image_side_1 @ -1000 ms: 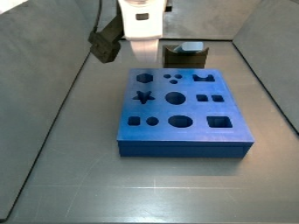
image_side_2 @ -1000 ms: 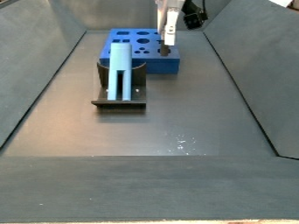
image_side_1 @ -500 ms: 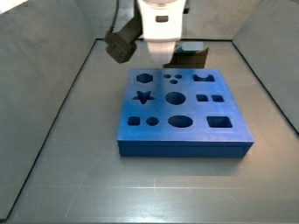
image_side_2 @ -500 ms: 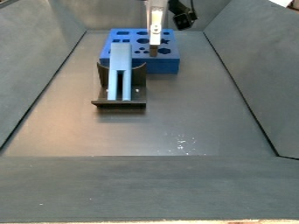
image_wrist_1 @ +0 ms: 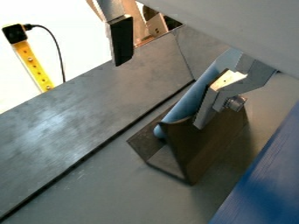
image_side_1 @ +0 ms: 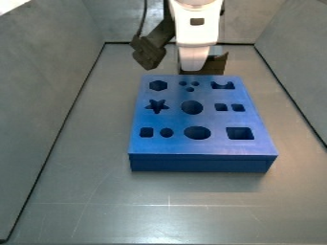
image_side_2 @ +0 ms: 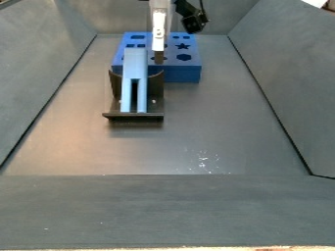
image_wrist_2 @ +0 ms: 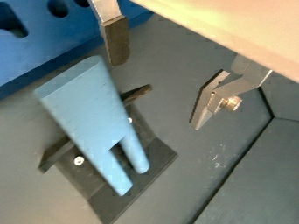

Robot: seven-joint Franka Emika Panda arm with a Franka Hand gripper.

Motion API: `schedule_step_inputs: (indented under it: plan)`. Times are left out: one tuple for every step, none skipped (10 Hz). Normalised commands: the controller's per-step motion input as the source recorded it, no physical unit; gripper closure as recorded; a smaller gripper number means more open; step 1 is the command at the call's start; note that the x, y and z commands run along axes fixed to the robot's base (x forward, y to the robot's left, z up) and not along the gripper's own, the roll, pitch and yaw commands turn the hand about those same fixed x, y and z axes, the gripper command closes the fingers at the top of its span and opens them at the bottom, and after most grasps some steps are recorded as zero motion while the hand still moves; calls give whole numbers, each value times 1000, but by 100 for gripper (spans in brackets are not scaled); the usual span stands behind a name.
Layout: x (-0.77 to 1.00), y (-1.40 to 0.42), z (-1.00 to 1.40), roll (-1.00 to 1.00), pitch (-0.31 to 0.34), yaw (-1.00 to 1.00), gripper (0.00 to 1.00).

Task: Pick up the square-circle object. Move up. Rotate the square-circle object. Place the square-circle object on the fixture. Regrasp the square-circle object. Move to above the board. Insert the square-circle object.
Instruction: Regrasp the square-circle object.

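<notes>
I expect the square-circle object (image_wrist_1: 191, 103) to show a forked end when I lift it, because the blue board pairs a square hole with a round hole (image_side_1: 156, 132).
The pale blue-grey square-circle object (image_side_2: 135, 82) leans on the dark fixture (image_side_2: 132, 116), apart from the gripper. Both wrist views show it close by: the square-circle object (image_wrist_2: 96, 115) rests on the fixture (image_wrist_2: 122, 191), and its round end (image_wrist_1: 187, 103) sits at the fixture (image_wrist_1: 193, 153). My gripper (image_side_2: 159, 47) hangs open over the far edge of the blue board (image_side_2: 167, 57), beside the square-circle object's top. Nothing lies between the fingers (image_wrist_2: 114, 39) or around the gripper (image_wrist_1: 166, 83). In a side view the gripper (image_side_1: 192, 63) hides the square-circle object and most of the fixture (image_side_1: 220, 63).
The blue board (image_side_1: 202, 124) with its cut-out holes fills the middle of the bin floor. Grey sloped walls (image_side_2: 53, 88) close in both sides. A yellow strip with holes and a black cable (image_wrist_1: 33, 54) lie outside the wall.
The gripper has travelled sideways across the back of the board towards the fixture and the square-circle object, staying open. The square-circle object and the board have not moved.
</notes>
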Motion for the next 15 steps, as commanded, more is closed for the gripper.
schedule_step_inputs:
  plan:
    - [990, -48, -34, 177, 164, 100, 0]
    - [896, -47, -35, 189, 170, 93, 0]
    - [833, -44, -35, 191, 171, 92, 0]
    - [751, -39, -32, 188, 166, 88, 0]
    - [691, -33, -34, 191, 171, 87, 0]
    - [612, -33, -29, 199, 171, 87, 0]
    - [571, -35, -30, 202, 173, 88, 0]
    - [487, -36, -36, 206, 177, 90, 0]
    - [453, -37, -36, 205, 175, 89, 0]
    - [382, -36, -32, 208, 174, 89, 0]
    - [335, -35, -35, 214, 180, 88, 0]
    - [283, -33, -36, 222, 186, 88, 0]
    - [242, -34, -30, 224, 183, 89, 0]
    - [185, -36, -33, 215, 178, 88, 0]
    - [0, 0, 0, 0, 0, 0, 100]
